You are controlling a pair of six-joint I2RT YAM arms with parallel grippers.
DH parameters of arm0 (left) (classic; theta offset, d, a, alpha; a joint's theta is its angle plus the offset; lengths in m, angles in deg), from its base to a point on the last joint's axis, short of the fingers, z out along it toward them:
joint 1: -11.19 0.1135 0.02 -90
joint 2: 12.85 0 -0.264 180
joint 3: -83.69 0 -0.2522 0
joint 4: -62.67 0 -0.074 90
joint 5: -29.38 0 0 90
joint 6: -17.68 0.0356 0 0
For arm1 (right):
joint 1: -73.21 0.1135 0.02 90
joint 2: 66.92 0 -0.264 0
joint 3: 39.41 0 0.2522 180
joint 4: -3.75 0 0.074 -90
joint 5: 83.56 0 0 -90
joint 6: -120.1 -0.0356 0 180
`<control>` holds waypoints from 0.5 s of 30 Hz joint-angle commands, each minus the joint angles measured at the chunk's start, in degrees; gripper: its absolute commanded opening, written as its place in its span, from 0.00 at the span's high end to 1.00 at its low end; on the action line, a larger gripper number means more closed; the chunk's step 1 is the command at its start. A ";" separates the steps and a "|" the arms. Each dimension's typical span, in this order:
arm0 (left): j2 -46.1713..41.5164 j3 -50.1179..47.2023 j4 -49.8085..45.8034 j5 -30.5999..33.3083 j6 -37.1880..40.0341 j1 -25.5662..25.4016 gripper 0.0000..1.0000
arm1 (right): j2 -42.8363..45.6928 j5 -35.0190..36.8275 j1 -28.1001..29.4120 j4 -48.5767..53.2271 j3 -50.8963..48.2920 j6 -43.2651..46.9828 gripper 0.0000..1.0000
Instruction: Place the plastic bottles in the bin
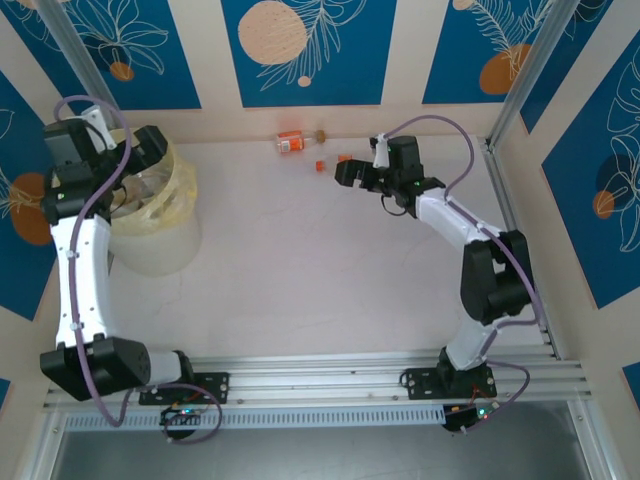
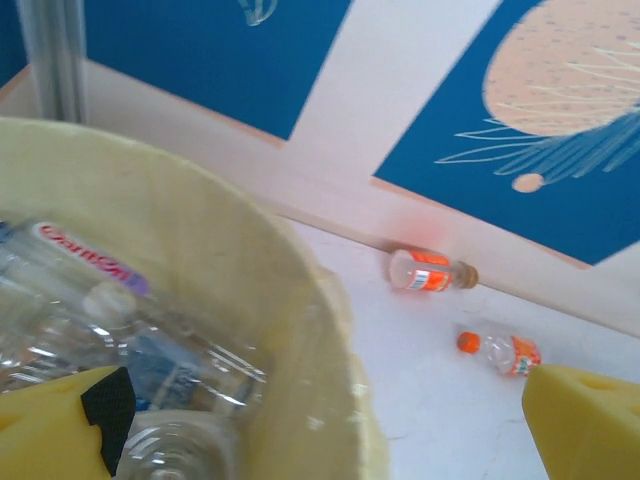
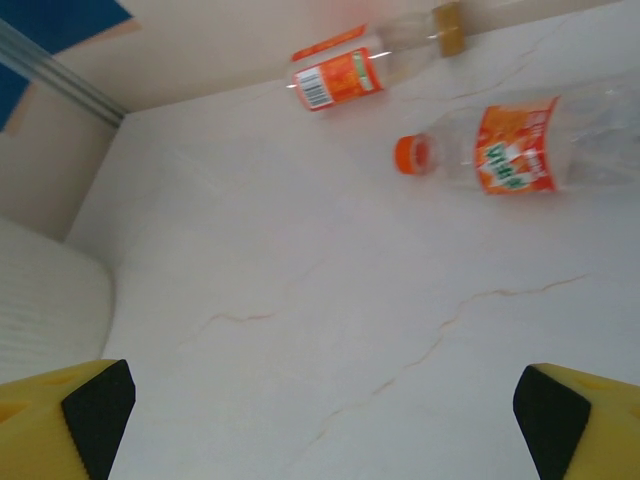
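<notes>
Next, my left gripper comes over and takes the orange-capped bottle while my right gripper moves back, because the bin [image 1: 155,225] is far across from my right gripper.
The pale-yellow bin [image 1: 150,245] stands at the far left with several clear plastic bottles [image 2: 100,290] lying inside it. My left gripper [image 1: 140,160] hovers over its rim [image 2: 300,300], open and empty [image 2: 320,440]. Two plastic bottles lie on the table by the back wall. One has an orange label and a brown cap [image 1: 292,142] [image 2: 430,271] [image 3: 340,78]. The other has an orange cap [image 1: 318,165] [image 2: 500,351] [image 3: 510,150]. My right gripper [image 1: 345,172] hangs open just right of the orange-capped bottle, with bare table between its fingers [image 3: 330,430].
Blue-and-cream wall panels [image 1: 300,50] close off the back and both sides. Aluminium posts [image 1: 530,70] stand in the back corners. A metal rail [image 1: 330,375] runs along the near edge at the arm bases. The marbled tabletop [image 1: 300,270] stretches between the bin and the right arm.
</notes>
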 commanded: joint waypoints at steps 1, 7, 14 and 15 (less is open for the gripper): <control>-0.78 2.83 -1.31 4.06 2.07 -6.42 0.00 | -7.03 -2.23 -2.26 7.90 8.99 11.34 0.00; -1.08 1.74 0.90 3.70 3.14 -17.45 0.00 | -28.01 -16.07 -7.92 27.23 41.21 27.42 0.01; -2.63 -6.81 10.68 -0.96 3.03 -23.01 0.00 | -52.57 -24.92 -10.70 37.75 77.82 22.83 0.00; -2.58 -7.28 11.00 -1.49 3.46 -23.34 0.00 | -53.96 -25.22 -10.64 36.90 78.63 21.73 0.00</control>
